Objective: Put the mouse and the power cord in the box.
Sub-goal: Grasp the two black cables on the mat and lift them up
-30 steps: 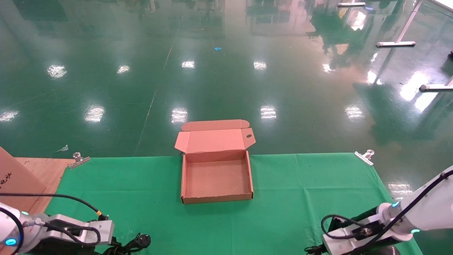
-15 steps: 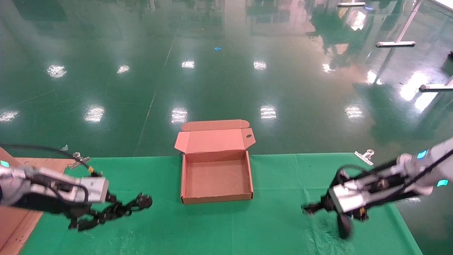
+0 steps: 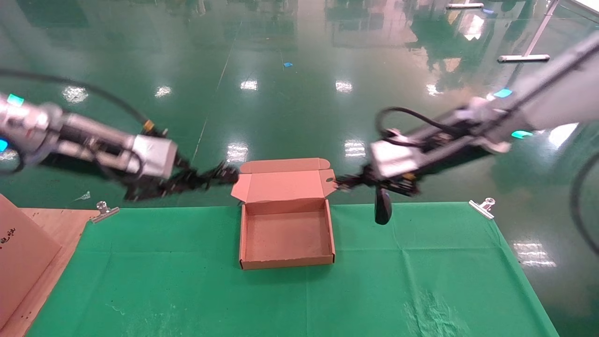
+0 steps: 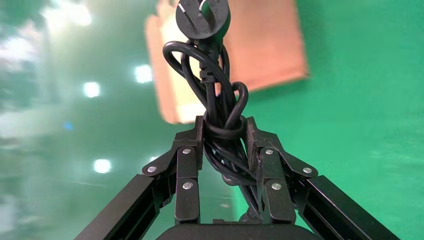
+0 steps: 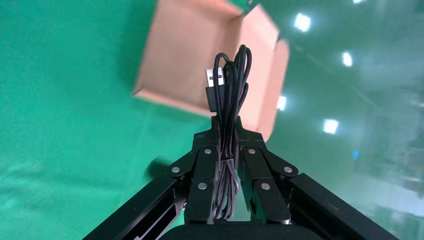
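Next, my right gripper moves back with the mouse [image 3: 383, 207] while my left gripper lowers the power cord first, because both my grippers crowd the open box [image 3: 288, 231].
The brown box [image 3: 286, 260] stands open in the middle of the green cloth, its lid [image 3: 283, 185] folded back and its inside bare. My left gripper [image 3: 189, 180] hovers in the air just left of the lid. It is shut on the power cord [image 4: 222, 107], whose round plug [image 4: 202, 15] sticks out toward the box [image 4: 272, 45]. My right gripper [image 3: 356, 180] hovers just right of the lid, shut on the thin bundled cable [image 5: 229, 95] of the mouse. The black mouse [image 3: 383, 206] dangles below it over the cloth.
The green cloth [image 3: 421, 271] covers the table, held by metal clips [image 3: 105, 210] at the back corners. A brown board and carton [image 3: 23, 252] lie off the cloth's left edge. Glossy green floor lies beyond the table.
Both arms have risen from the table's front edge and swung forward to the box's lid, the left carrying the power cord, the right carrying the mouse by its cable.
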